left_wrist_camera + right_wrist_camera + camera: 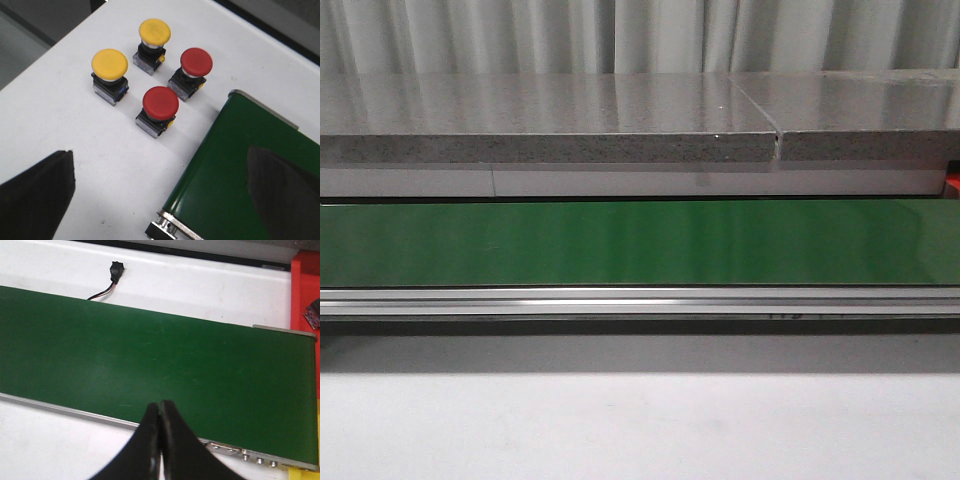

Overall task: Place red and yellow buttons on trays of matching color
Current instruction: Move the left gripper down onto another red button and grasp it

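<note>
I expect the nearer red button (160,103) to ride upright along the green belt when I set it there, because it stands on a wide square block (154,123).
In the left wrist view two yellow buttons (109,64) (154,31) and two red buttons (160,103) (196,61) stand upright on the white table, close to the end of the green belt (240,170). My left gripper (162,195) hangs open above the table and belt end, nothing between its fingers (35,200), well short of the buttons. My right gripper (160,407) is shut and empty over the near edge of the green belt (150,360). A red tray (305,285) shows past the belt's end, and a yellow corner (307,474) near it.
The green conveyor belt (640,240) runs across the front view with an aluminium rail (640,300) in front and a grey stone ledge (550,130) behind. A black plug with a wire (116,271) lies on the white table beyond the belt. Neither arm appears in the front view.
</note>
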Tool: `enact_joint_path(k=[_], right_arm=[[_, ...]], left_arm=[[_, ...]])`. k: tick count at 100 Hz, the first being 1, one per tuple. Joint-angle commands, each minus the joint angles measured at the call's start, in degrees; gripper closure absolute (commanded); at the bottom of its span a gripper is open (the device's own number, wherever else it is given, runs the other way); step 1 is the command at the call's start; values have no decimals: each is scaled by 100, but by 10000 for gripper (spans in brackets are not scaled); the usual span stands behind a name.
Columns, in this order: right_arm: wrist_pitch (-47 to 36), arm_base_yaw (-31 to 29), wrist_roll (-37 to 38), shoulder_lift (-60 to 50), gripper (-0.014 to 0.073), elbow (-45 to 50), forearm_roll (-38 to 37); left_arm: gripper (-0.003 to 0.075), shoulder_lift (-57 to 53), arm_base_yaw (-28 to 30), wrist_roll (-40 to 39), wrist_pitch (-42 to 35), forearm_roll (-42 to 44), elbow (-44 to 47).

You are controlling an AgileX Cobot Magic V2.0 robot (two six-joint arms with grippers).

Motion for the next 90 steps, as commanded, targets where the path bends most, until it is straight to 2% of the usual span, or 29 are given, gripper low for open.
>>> enact_joint_path(k=[1,43,90], right_arm=[[-301,3,-47,-89,661,-145,55],[-301,3,-47,-89,661,-145,55],[-301,3,-47,-89,661,-145,55]], left_arm=[[60,370,17,-42,-436,-51,-330],[60,2076,53,-42,-557,-28,-1183],[60,2942,53,-42,-981,-28,-1451]])
